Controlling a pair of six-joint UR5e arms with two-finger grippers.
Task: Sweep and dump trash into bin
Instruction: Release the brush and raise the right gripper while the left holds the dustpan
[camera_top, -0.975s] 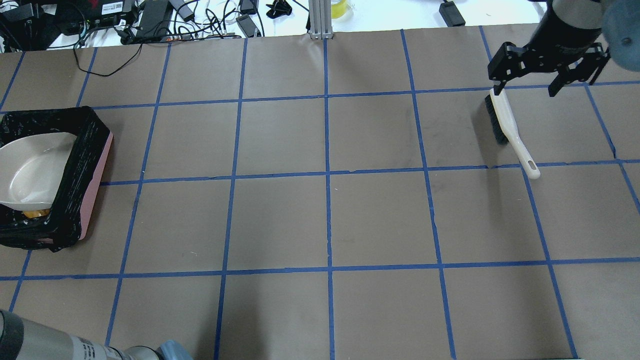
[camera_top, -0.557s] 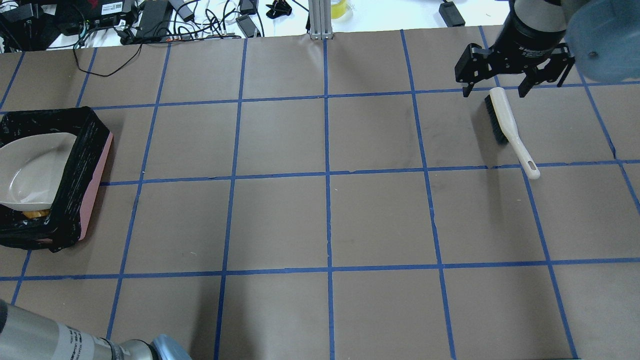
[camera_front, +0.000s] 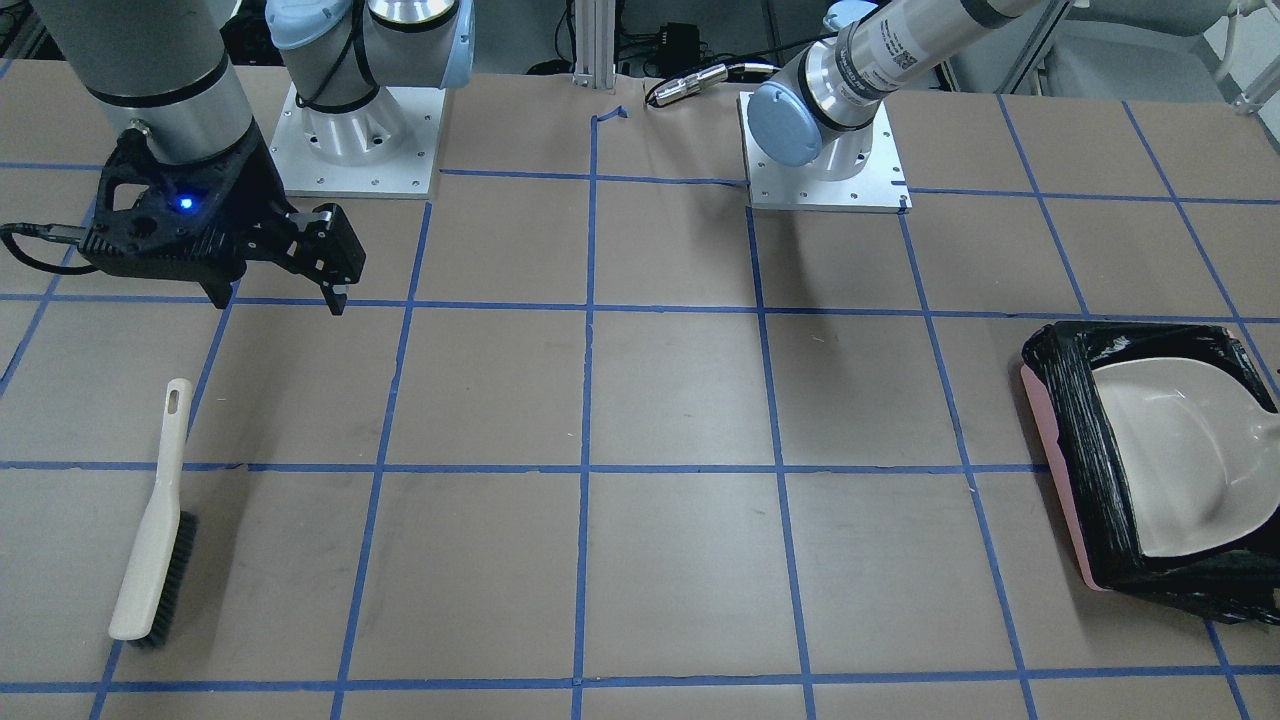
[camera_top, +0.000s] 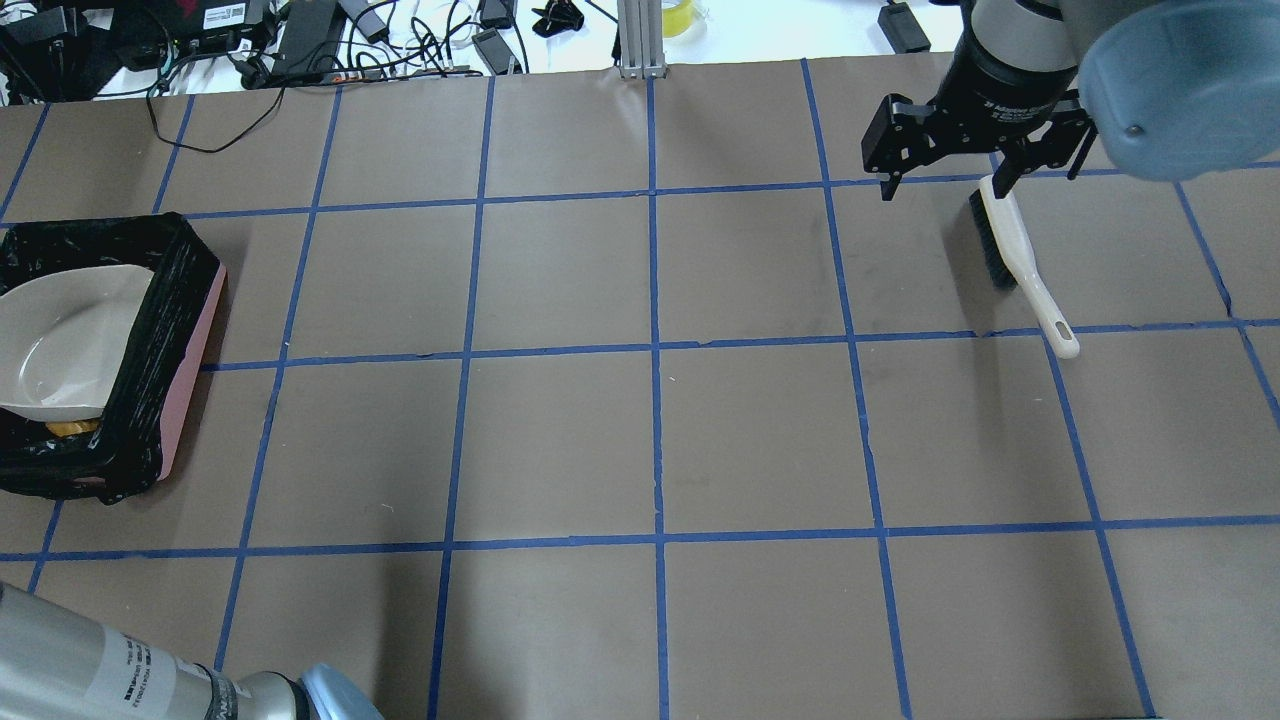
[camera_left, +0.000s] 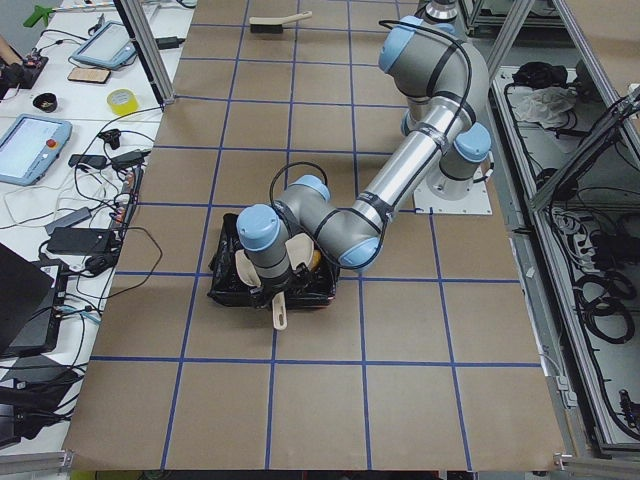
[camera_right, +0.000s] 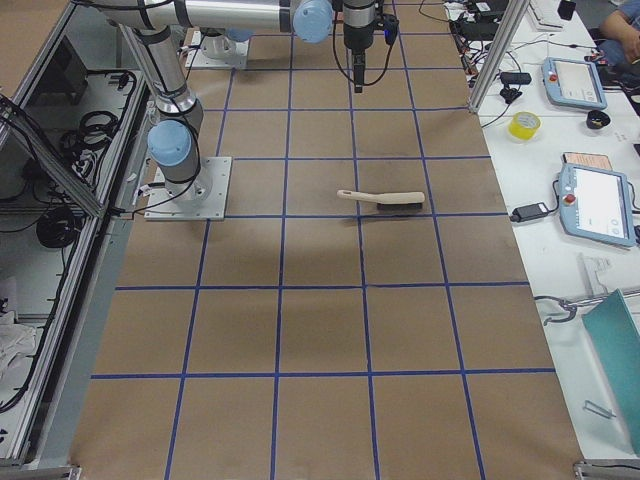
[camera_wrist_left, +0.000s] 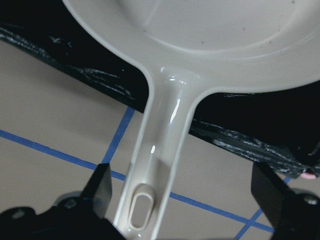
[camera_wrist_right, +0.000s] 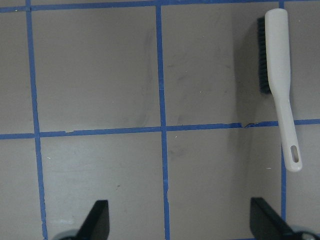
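The beige dustpan (camera_front: 1188, 456) should come free when I lift it and leave the black bag where it is, since the bag's edge (camera_front: 1083, 444) folds over the bin's rim.
The pink bin with its black bag (camera_top: 190, 380) stands at the table's left edge, at the right edge in the front view (camera_front: 1075, 420). The beige dustpan (camera_top: 70, 340) lies in it, its handle (camera_wrist_left: 160, 150) sticking out over the rim. An orange-yellow piece of trash (camera_top: 70, 428) shows in the bin beside the pan; the other pieces are hidden. My left gripper (camera_wrist_left: 186, 197) is open, its fingers wide on either side of the handle without touching it. My right gripper (camera_top: 943, 185) is open and empty high over the paper, to the left of the brush's handle (camera_top: 1010, 240).
The white brush with black bristles (camera_front: 150, 560) lies flat on the brown paper at the far right. Cables and power supplies (camera_top: 300, 40) lie beyond the table's far edge. An aluminium post (camera_top: 640, 40) stands at the far edge, middle.
My right gripper has moved left, still open, leaving the brush where it lay. The dustpan has not moved in the bin.
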